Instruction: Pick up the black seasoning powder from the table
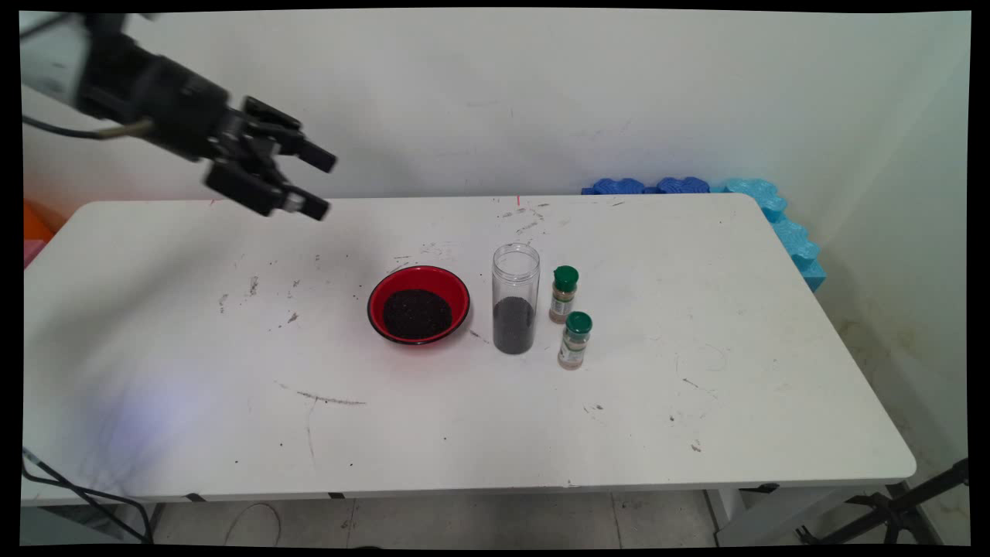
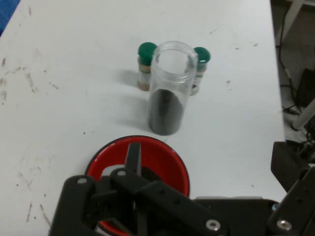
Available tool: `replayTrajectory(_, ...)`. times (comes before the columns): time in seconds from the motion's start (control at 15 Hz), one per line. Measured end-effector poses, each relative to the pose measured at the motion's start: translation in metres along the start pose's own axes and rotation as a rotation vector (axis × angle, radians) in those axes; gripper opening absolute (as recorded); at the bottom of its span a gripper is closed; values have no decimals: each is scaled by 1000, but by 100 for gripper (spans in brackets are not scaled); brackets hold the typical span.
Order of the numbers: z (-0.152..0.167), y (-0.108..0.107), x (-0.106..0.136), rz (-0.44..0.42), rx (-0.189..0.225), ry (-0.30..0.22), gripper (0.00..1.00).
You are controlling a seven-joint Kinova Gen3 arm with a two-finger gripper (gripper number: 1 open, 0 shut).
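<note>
Dark grains [image 1: 513, 325] sit far below the clear jar's opening [image 1: 516, 254]. The grains will stay in until I tip the clear jar past level, and then they will stream out.
My gripper [image 1: 315, 184] hangs open in the air above the table's far left, holding nothing, its fingers pointing right toward the table's middle. Nearest to it is a red bowl [image 1: 418, 271] of dark grains, to its lower right and well apart from it. Right of the bowl stands an upright clear jar [image 1: 515, 309] without a lid, its bottom half filled with dark grains. Two small green-lidded spice bottles [image 1: 564, 294] [image 1: 575, 340] stand just right of the jar. In the hand view, the bowl [image 2: 170, 150] lies partly behind the black linkage, with the jar [image 2: 170, 88] and both bottles [image 2: 145, 66] [image 2: 201, 66] beyond it.
The white table [image 1: 696, 402] is marked with scuffs and specks. Blue foam pieces [image 1: 673, 186] line the table's back right edge and corner [image 1: 797, 244]. An orange object [image 1: 35, 223] shows past the left edge. Black cables [image 1: 85, 495] hang at the front left, and tripod legs [image 1: 889, 514] stand at the front right.
</note>
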Motion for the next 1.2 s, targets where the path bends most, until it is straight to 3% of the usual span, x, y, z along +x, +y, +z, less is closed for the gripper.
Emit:
replayTrajectory(0.27, 46, -12, 1, -13, -3, -19, 100)
replayTrajectory(0.6, 102, -10, -4, -22, -34, -51, 100)
replayTrajectory(1.2, 171, -12, -24, -28, -52, -8, 100)
